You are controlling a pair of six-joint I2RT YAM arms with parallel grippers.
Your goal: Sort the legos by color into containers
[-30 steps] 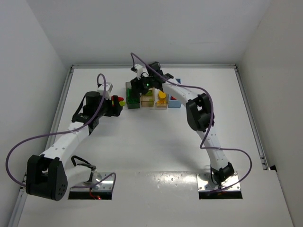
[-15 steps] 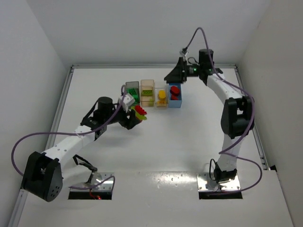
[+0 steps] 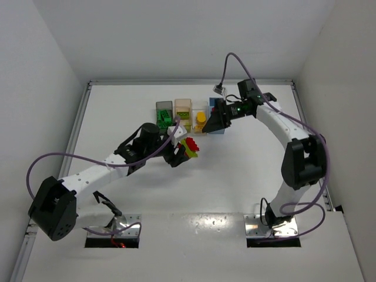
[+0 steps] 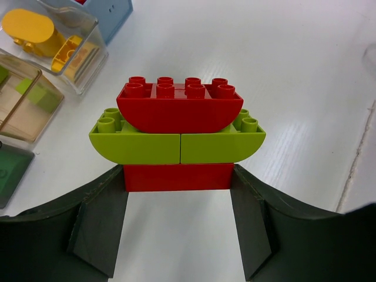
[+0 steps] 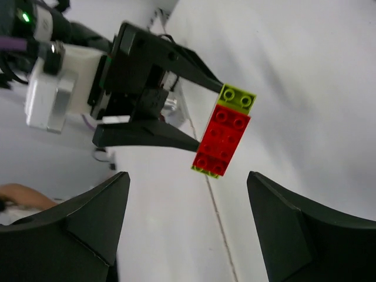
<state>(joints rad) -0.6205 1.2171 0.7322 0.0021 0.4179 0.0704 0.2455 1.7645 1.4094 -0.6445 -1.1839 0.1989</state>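
Observation:
My left gripper is holding the lime pieces (image 4: 180, 148) with the curved red piece (image 4: 179, 111) stuck over them, so next my right gripper pulls the red piece off for the blue bin first.
A stuck-together stack of legos (image 4: 178, 132), a red brick under two lime pieces under a curved red piece, is held by its bottom red brick between the fingers of my left gripper (image 4: 178, 177), which is shut on it. From above the stack (image 3: 190, 145) hangs over the table in front of the containers. My right gripper (image 3: 214, 121) is open and empty above the blue bin (image 3: 220, 130), facing the stack (image 5: 224, 137). Nothing is between the jaws of my right gripper (image 5: 188, 177). In the row stand the dark grey bin (image 3: 164, 108), tan bin (image 3: 183, 103) and clear bin (image 3: 201, 124).
The clear bin (image 4: 88, 53) holds yellow bricks (image 4: 29, 28). Lime pieces lie in the tan bin (image 4: 26, 114), dark green ones in the dark grey bin. The blue bin (image 4: 114, 9) is mostly hidden under my right gripper from above. White walls close the table's back and sides.
My left arm has carried the stack rightward, in front of the bins. My right arm rose from the bins and moved rightward to above the blue bin, jaws opening wider.

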